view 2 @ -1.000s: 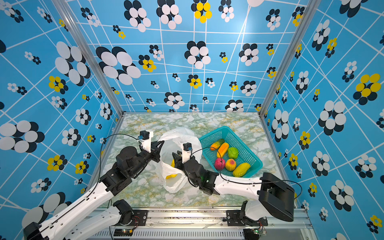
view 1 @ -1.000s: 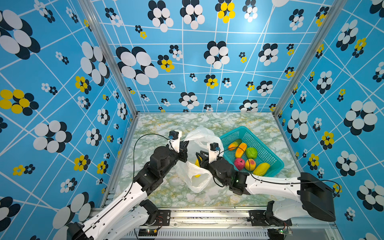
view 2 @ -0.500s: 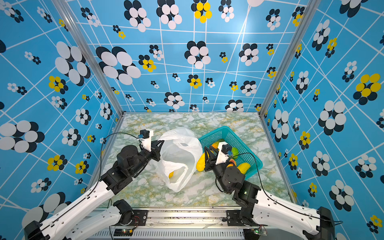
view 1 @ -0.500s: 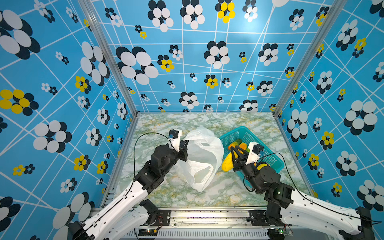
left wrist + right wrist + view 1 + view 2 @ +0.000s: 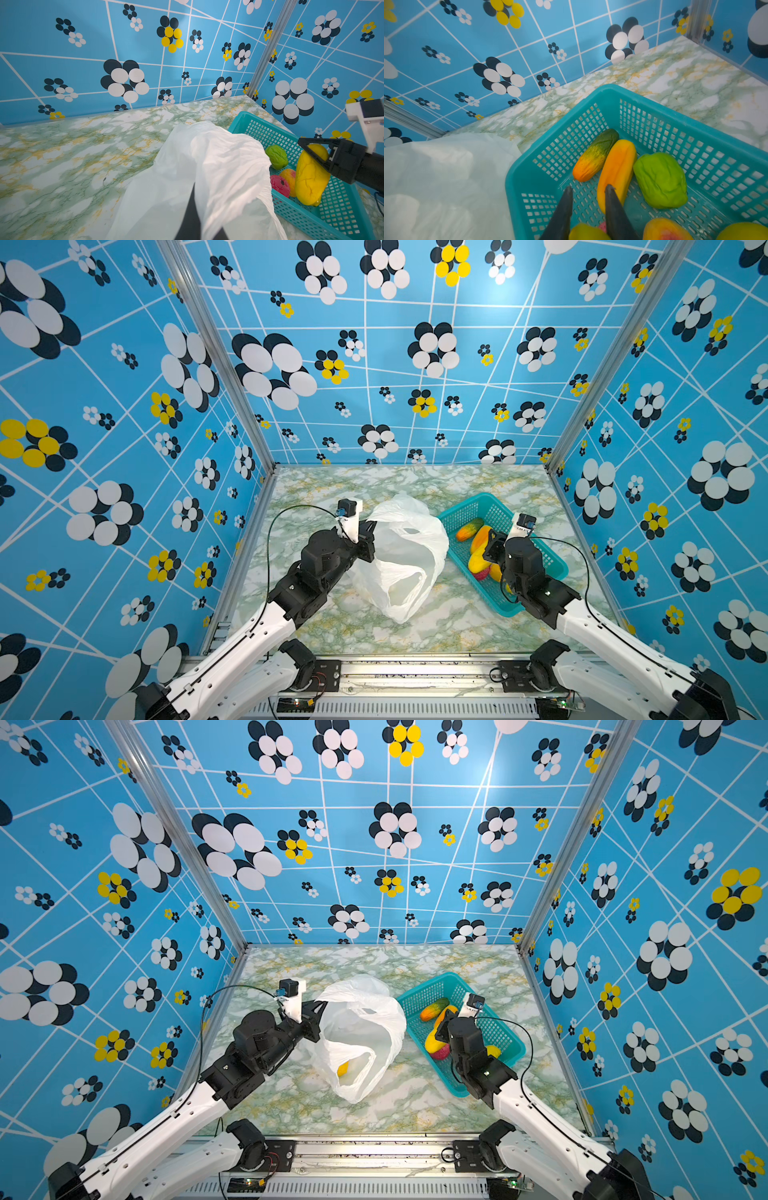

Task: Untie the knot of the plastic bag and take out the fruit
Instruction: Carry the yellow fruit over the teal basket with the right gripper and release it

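The yellow oblong fruit (image 5: 478,562) hangs over the teal basket, which has an open spot on its bottom beside the orange one (image 5: 580,195). My right gripper continues to go down and lets go there.
The white plastic bag (image 5: 403,556) (image 5: 357,1027) lies open on the marble table, and no knot is in view. My left gripper (image 5: 371,531) (image 5: 195,191) is shut on the bag's thin rim at its left side. One yellow fruit (image 5: 343,1068) shows inside the bag's mouth. My right gripper (image 5: 492,545) (image 5: 588,190) hangs over the teal basket (image 5: 473,499), shut on a yellow oblong fruit (image 5: 311,174). Below it in the basket lie an orange-green oblong fruit (image 5: 595,154), an orange one (image 5: 616,172), a green one (image 5: 660,178) and a pinkish-red one (image 5: 279,185).
The basket (image 5: 440,977) stands right of the bag, close to the right wall. Blue flower-patterned walls (image 5: 374,364) close in the table on three sides. Bare marble (image 5: 357,485) lies behind the bag and in front of it.
My right gripper has come out of the bag and swung right with the yellow fruit, now over the basket. The left gripper has kept its hold on the bag.
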`<action>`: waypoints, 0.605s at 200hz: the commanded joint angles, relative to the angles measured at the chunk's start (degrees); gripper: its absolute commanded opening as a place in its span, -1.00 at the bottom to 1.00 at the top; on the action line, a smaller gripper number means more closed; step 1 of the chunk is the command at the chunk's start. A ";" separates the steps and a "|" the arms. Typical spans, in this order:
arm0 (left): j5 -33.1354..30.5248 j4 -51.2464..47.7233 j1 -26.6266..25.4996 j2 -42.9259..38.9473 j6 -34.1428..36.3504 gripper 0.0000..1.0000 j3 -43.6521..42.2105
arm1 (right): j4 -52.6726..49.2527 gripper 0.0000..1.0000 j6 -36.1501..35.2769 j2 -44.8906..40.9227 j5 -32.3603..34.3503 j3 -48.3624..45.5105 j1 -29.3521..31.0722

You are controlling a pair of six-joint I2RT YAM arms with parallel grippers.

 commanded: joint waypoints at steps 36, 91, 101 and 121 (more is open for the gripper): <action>0.03 -0.53 0.64 -0.20 -0.52 -1.00 1.68 | 5.27 -0.92 5.57 17.81 -15.74 6.76 -6.82; -0.30 -0.69 0.81 -0.11 -0.33 -1.00 1.68 | 9.55 -0.92 7.67 33.85 -22.43 13.24 -6.83; -0.36 -0.69 0.80 -0.10 -0.34 -1.00 1.70 | 10.36 -0.90 7.88 35.42 -22.84 13.75 -6.81; -0.41 -0.69 0.81 0.07 -0.32 -1.00 1.75 | 11.28 -0.62 8.13 38.19 -23.16 14.61 -6.80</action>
